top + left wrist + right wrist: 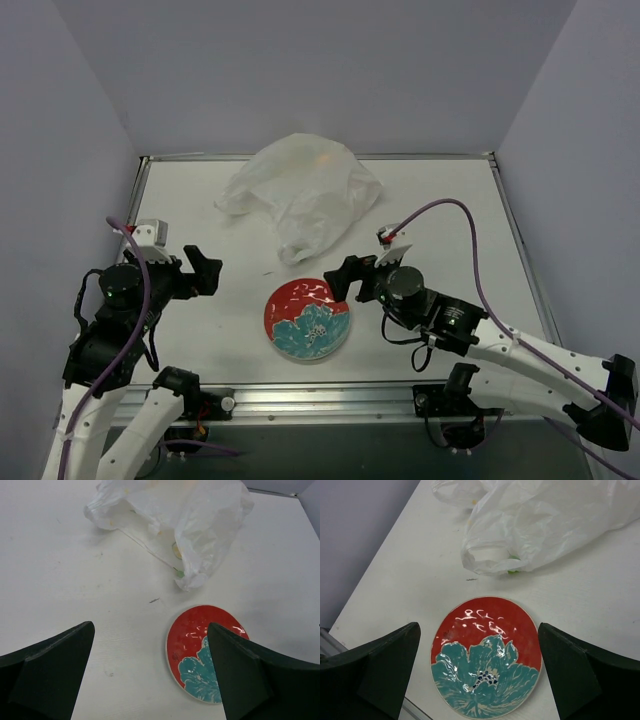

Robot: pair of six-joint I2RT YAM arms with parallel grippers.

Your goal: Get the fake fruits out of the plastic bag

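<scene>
The plastic bag's near rim [487, 570] stands open and away from the plate, so my right gripper should keep going toward that loose edge [291, 256] of the bag and close there.
The plastic bag [300, 195] lies crumpled on the white table behind the plate. It also shows in the left wrist view [190, 515] and the right wrist view [545, 520]. The fake fruits are inside it, seen only faintly through the film: an orange patch [322, 157], a yellowish one [177, 550] and a green piece [512, 571] at the bag's near end. My left gripper [204, 270] is open and empty, left of the plate [150, 630]. My right gripper [348, 277] is open and empty, at the plate's right rim [479, 630].
A red and teal floral plate [307, 318] lies between the grippers at the table's front; it also shows in the left wrist view [185, 630] and the right wrist view [485, 615]. Grey walls close in the table's left, back and right sides.
</scene>
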